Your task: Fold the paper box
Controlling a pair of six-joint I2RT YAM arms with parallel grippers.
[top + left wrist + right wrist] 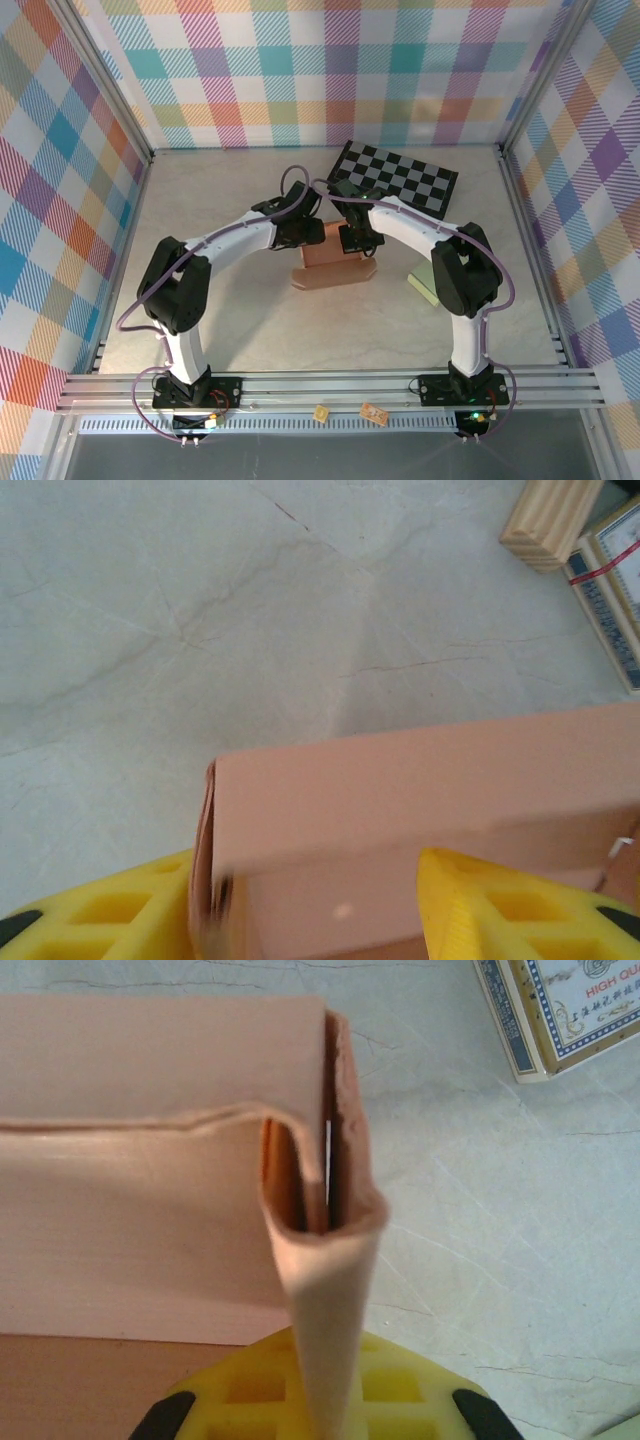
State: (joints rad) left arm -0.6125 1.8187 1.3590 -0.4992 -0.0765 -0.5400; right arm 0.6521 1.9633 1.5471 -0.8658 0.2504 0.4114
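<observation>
Next, my right gripper turns the box until the lid faces my left gripper, because the paper box's lid (334, 275) is on the near side of the box (331, 249), away from both grippers.
The peach paper box (335, 268) lies partly folded at the middle of the table, with one gripper at its left side and one at its right. My left gripper (308, 236) stands open around the box's left corner (420, 780). One yellow finger (120, 910) is next to the folded edge and the other (500, 910) is well to the right of it. My right gripper (353, 240) is shut on an upright flap (335, 1300) of the box (150, 1230). The paper curls up between its yellow fingers (330, 1400).
A black-and-white checkered board (400, 178) lies behind the box. A pale green pad (425, 290) sits to the right, by the right arm. A wooden block (550, 520) and a blue-bordered printed box (560, 1010) lie nearby. Plaid walls enclose the table.
</observation>
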